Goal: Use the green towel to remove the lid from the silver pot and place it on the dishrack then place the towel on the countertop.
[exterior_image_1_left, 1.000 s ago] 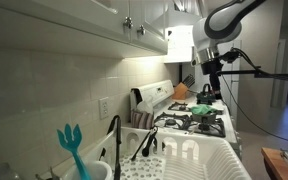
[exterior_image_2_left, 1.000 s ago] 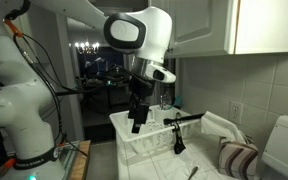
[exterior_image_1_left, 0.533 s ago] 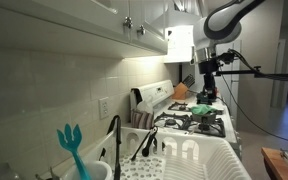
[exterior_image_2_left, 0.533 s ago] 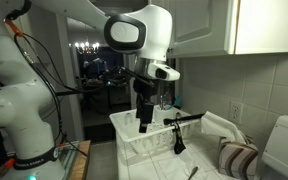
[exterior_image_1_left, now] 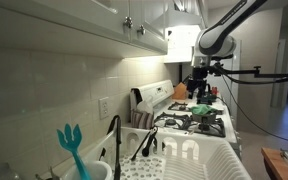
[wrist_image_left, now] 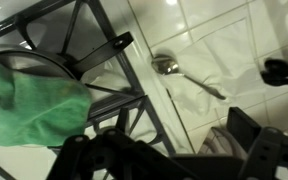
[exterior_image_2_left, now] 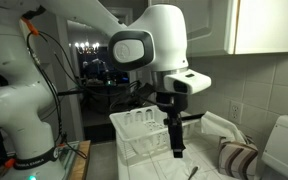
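Observation:
The green towel [wrist_image_left: 32, 104] already lies draped over the silver pot with clear space above, so the robot's open gripper should keep heading for the towel's middle [exterior_image_1_left: 202, 110] until the fingers are on both sides of it.
In the wrist view the green towel [wrist_image_left: 29, 100] lies bunched at the left on the black stove grate [wrist_image_left: 104, 55]. A dark curved rim [wrist_image_left: 39, 62] with a handle, that of the silver pot, shows just beyond it; the rest is covered. My gripper [wrist_image_left: 169, 150] is open and empty, its dark fingers [wrist_image_left: 252, 135] standing to the right of the towel, apart from it. In an exterior view the gripper [exterior_image_1_left: 197, 88] hangs over the stove near a green patch [exterior_image_1_left: 203, 108]. The white dishrack [exterior_image_1_left: 199, 160] shows in both exterior views [exterior_image_2_left: 134, 140].
A metal spoon [wrist_image_left: 184, 75] lies on the white tiled counter beside the grate. A teal spatula [exterior_image_1_left: 72, 148] and a black faucet [exterior_image_1_left: 114, 140] stand near the sink. A striped tissue box stands beside the dishrack. Cabinets hang overhead.
The arm has swung away from the dishrack toward the stove and come lower; the gripper has stayed empty.

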{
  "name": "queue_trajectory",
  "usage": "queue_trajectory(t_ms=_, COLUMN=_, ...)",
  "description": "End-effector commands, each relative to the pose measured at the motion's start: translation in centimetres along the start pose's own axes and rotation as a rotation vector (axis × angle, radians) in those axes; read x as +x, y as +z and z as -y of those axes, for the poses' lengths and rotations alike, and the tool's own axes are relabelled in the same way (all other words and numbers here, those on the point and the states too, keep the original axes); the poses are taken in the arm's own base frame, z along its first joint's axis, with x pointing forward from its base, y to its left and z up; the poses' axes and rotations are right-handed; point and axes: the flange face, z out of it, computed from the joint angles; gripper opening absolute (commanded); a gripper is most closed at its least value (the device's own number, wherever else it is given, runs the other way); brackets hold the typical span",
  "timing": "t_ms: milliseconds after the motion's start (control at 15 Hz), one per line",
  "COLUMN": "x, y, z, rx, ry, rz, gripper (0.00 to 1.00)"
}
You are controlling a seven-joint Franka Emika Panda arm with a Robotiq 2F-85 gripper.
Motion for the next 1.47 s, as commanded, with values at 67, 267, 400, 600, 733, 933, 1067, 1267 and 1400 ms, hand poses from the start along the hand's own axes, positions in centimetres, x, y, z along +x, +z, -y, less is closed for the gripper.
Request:
queue_trajectory(t_ms=67, x=2.3, y=0.2, z=-5.9, rx=-0.033, ry=0.22, rz=-0.127, gripper=1.0)
queue_trajectory(t_ms=267, x=2.7, y=1.5, z=-9.1, rx=-0.078, ry=0.286, rz=-0.175, gripper=1.0)
queue_trajectory(t_ms=400, x=2.8, y=2.6, z=-10.6, rx=-0.105, ry=0.304, rz=-0.19, gripper=1.0)
queue_trajectory(t_ms=600, x=2.9, y=4.6, z=-11.6, rx=-0.126, ry=0.284, rz=-0.196, gripper=1.0)
queue_trajectory(t_ms=733, x=3.0, y=5.5, z=-12.1, rx=-0.148, ry=0.275, rz=-0.204, gripper=1.0)
queue_trajectory(t_ms=933, x=3.1, y=6.3, z=-13.1, rx=-0.187, ry=0.261, rz=-0.214, gripper=1.0)
queue_trajectory(t_ms=1067, x=3.0, y=6.7, z=-14.2, rx=-0.211, ry=0.261, rz=-0.216, gripper=1.0)
queue_trajectory(t_ms=1267, x=2.6, y=7.4, z=-15.1, rx=-0.225, ry=0.264, rz=-0.196, gripper=1.0)
queue_trajectory(t_ms=1400, x=2.5, y=8.1, z=-15.0, rx=-0.217, ry=0.272, rz=-0.192, gripper=1.0)
